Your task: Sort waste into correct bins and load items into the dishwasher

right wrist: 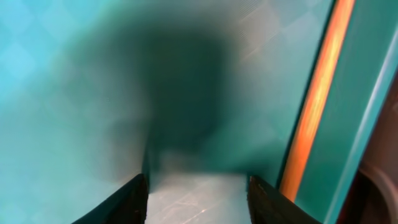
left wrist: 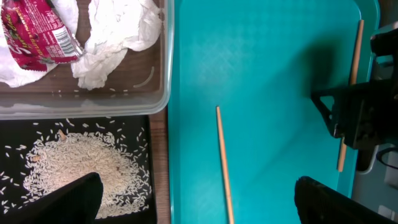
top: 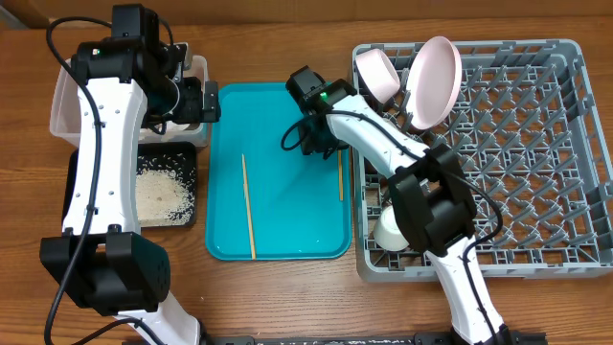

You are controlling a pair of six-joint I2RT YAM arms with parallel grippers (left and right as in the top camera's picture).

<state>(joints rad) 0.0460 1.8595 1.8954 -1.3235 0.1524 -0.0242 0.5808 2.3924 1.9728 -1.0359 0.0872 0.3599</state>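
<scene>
One chopstick lies (top: 341, 180) close along the rim of the teal tray, outside my gripper's fingers, so next my right gripper picks up the chopstick in the tray's open middle (top: 248, 206) first.
Two tan chopsticks lie on the teal tray (top: 287, 225): one left of centre (top: 247, 206), one by the right rim (top: 340, 172). My right gripper (top: 321, 134) is open and empty, very low over the tray. In the right wrist view (right wrist: 199, 199) the right chopstick (right wrist: 317, 99) lies just outside its right finger. My left gripper (left wrist: 199, 205) is open and empty, above the tray's left edge. The clear tub (left wrist: 158, 102) holds the red-and-white wrapper (left wrist: 37, 34) and napkins (left wrist: 118, 31). The black tray (top: 192, 216) holds rice (left wrist: 81, 168). The grey rack (top: 536, 144) holds a bowl (top: 376, 72), a plate (top: 433, 81) and a white bowl or cup (top: 393, 228).
The tub and black tray stand left of the teal tray, the rack right of it. The right arm reaches from in front of the rack across to the tray. Bare wooden table (top: 287, 297) lies in front.
</scene>
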